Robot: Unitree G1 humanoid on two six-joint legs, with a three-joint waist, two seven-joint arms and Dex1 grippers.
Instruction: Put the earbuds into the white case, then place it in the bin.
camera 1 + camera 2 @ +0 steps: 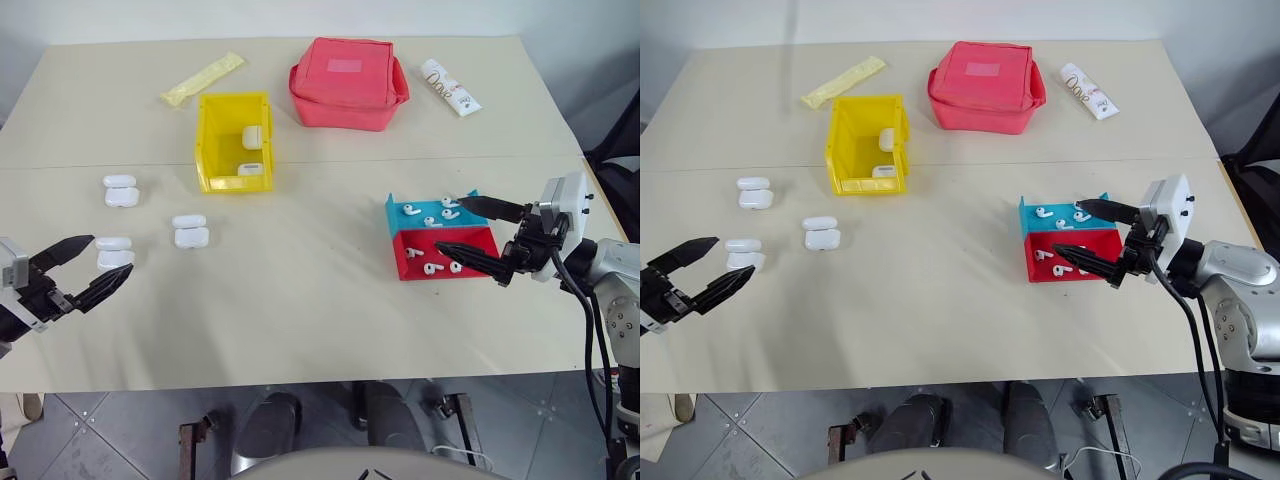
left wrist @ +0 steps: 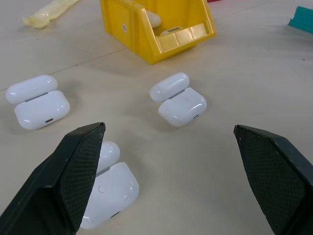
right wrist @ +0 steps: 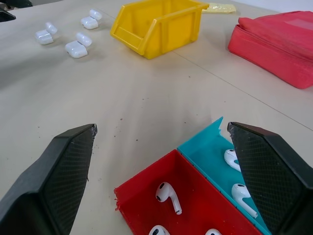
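My left gripper needs to swing back, as the nearest white case (image 2: 113, 191) sits off-centre at one of its fingers, and point down over that case (image 1: 115, 254).
Several tiny white earbuds (image 1: 432, 222) lie in a small blue tray (image 1: 392, 203) and a red tray (image 1: 405, 266) on the right of the table. My right gripper (image 1: 450, 222) hangs open right over these trays, nothing between its fingers. Three white cases lie with lids open on the left: one far (image 1: 120, 190), one in the middle (image 1: 190, 230), one nearest (image 1: 114, 250). My left gripper (image 1: 111, 256) is open beside that nearest case (image 2: 105, 188). The yellow bin (image 1: 210, 140) stands behind them with two more cases (image 1: 252, 135) inside.
A red fabric pouch (image 1: 347, 82), a printed white tube (image 1: 449, 87) and a pale yellow packet (image 1: 203, 79) lie along the back of the table. The table's front edge runs close below both grippers.
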